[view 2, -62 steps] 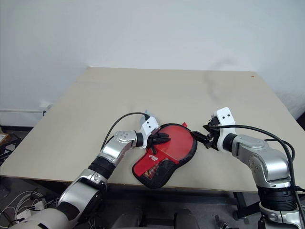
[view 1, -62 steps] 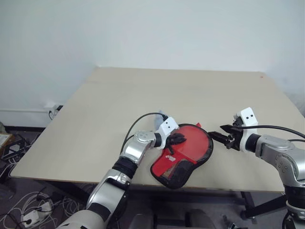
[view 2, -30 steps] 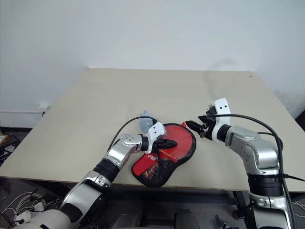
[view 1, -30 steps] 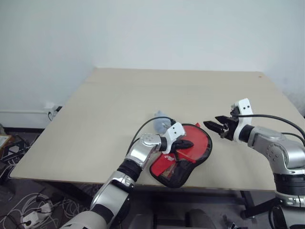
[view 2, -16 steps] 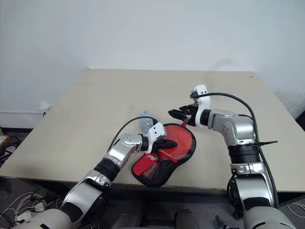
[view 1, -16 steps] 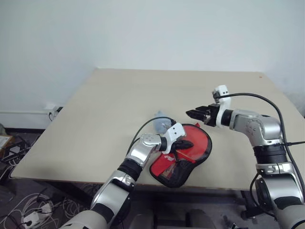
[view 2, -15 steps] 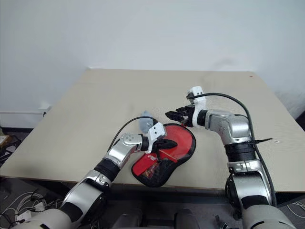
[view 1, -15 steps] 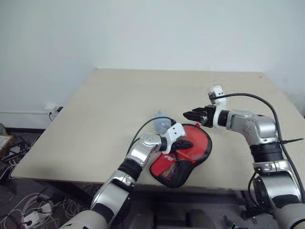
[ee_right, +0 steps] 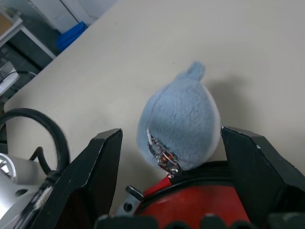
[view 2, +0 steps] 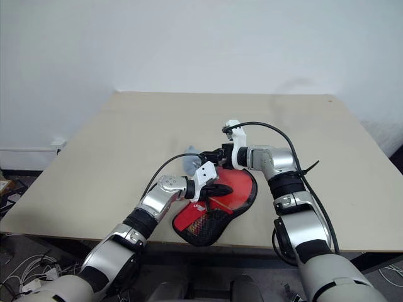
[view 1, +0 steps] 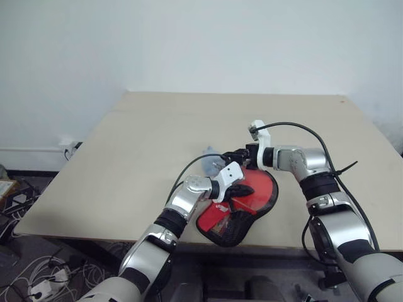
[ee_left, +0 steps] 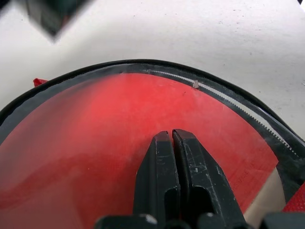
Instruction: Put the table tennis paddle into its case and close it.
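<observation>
I should press the window (view 1: 260, 187) with my right gripper while my left gripper takes the puff's zip pull (ee_right: 167, 161), because the zip pull is on my left gripper's side of the case.
The case (view 1: 230, 229) lies near the table's front edge, clear window up, with the red table tennis paddle (view 1: 259, 191) inside it. Its zip (ee_left: 224, 98) runs round the rim of the window. My left gripper (view 1: 238, 189) is shut, and its fingertips (ee_left: 170, 137) press on the window over the red face. The grey-blue puff (ee_right: 181, 117) lies on the table at the case's far edge. My right gripper (view 2: 211, 154) is open beside the puff, and in the right wrist view its fingers (ee_right: 106, 157) stand either side of the puff without touching it.
The beige table (view 1: 126, 151) stretches wide to the left and far back, with a white wall behind it. Cables and a power strip (view 1: 38, 286) lie on the floor at the left.
My right gripper has swung left across the table, from beside the case's right edge to the puff at its far edge, still open. The left gripper has not moved.
</observation>
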